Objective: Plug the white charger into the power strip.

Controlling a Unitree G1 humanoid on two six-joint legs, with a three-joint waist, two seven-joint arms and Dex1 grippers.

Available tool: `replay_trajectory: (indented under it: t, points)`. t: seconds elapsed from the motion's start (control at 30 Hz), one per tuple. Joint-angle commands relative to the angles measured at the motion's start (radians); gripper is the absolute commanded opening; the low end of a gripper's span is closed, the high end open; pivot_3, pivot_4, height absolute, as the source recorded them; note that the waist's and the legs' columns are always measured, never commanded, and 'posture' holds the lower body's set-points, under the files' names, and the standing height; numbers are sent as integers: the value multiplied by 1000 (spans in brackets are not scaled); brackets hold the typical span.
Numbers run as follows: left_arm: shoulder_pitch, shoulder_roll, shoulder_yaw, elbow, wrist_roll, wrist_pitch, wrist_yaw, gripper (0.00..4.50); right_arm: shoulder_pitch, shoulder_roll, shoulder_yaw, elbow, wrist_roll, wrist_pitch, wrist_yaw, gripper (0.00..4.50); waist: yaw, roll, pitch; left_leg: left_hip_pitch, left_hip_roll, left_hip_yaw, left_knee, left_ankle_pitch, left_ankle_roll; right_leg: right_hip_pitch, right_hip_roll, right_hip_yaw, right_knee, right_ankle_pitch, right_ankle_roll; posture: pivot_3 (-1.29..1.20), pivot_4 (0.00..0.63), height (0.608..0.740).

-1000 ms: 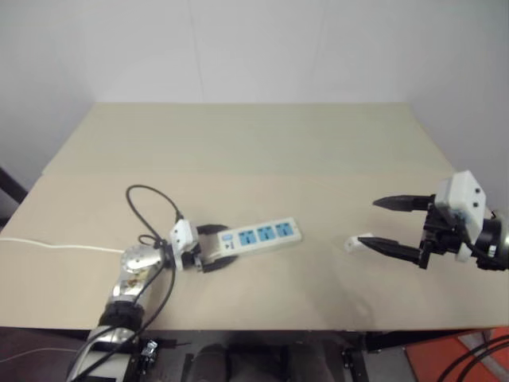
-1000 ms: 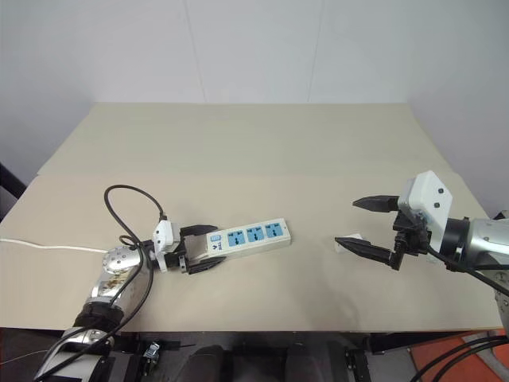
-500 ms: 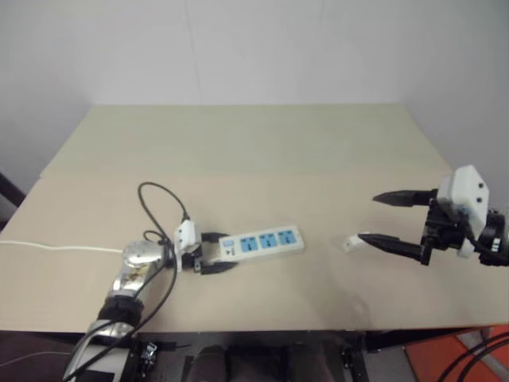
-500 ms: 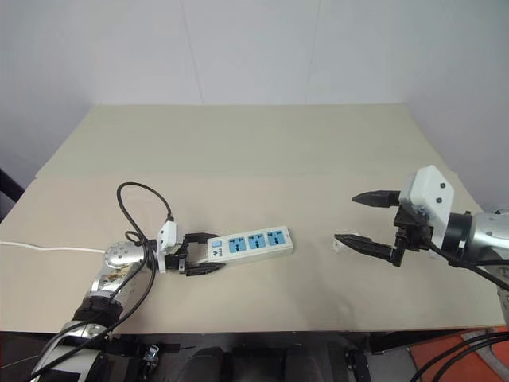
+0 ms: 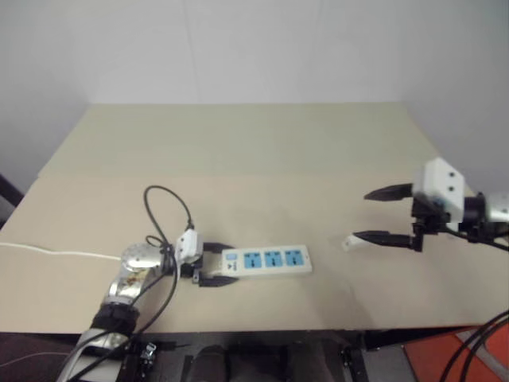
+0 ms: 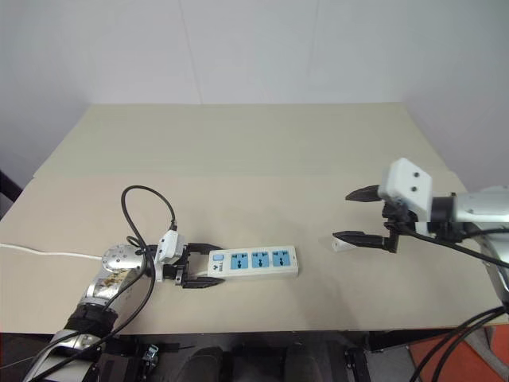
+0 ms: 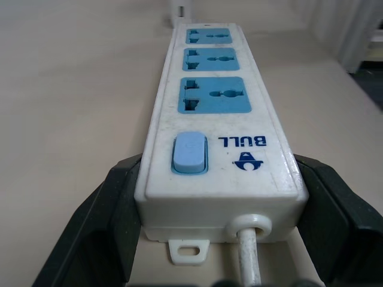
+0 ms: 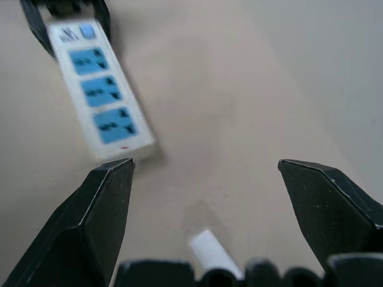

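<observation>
I go on lowering my right gripper over the white charger point(image 5: 350, 242) until both fingers are on either side of it, because it lies clear of the power strip, within my open fingers' span point(image 8: 209, 200).
The power strip point(image 6: 253, 261) lies flat near the table's front edge, its three blue sockets facing up. My left gripper point(image 6: 207, 266) is shut on its switch end. In the left wrist view both black fingers point(image 7: 114, 203) press the sides of the strip point(image 7: 212, 101) beside the blue switch point(image 7: 190, 153), and the cord leaves between them. The white charger point(image 6: 340, 245) lies on the table to the right of the strip. My right gripper point(image 6: 343, 216) hangs open well above it, the lower fingertip almost over the charger point(image 8: 212, 251).
The strip's thin white cord point(image 6: 48, 253) runs off the table's left edge. A black cable loop point(image 6: 147, 208) arches above my left wrist. The beige table point(image 6: 254, 151) ends close in front of the strip, and a white wall stands behind it.
My left gripper has closed on the strip's switch end and drawn it toward the front edge, swinging it level. My right gripper has shifted left and farther over the table, staying open above the charger.
</observation>
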Motion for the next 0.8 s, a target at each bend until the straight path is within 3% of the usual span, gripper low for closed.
replay_trajectory:
  t: [0.03,0.33,0.53,0.8]
  points:
    - [-6,4,-28,-9,11,-12,-23,3263,-103,-28,134,17,-121,-30,45,4500,-1,0,0,0,0,0,0,0,0,-1,0,0,0,0,0,0,150,740]
    - [-33,-2,-41,38,29,-49,-19,3263,-329,21,493,190,-484,-191,208,4500,6,0,0,-12,0,1,1,0,0,-13,0,0,2,4,-5,0,150,740]
    - [-32,-1,-48,47,32,-64,-18,3263,-431,103,577,320,-615,-295,256,4500,6,0,0,-13,0,1,1,0,0,-14,0,0,2,4,-5,0,150,740]
    - [-18,4,-54,35,38,-66,-6,3263,-433,148,643,394,-745,-448,297,4500,6,1,0,-12,0,2,1,0,0,-14,0,0,3,4,-6,0,150,740]
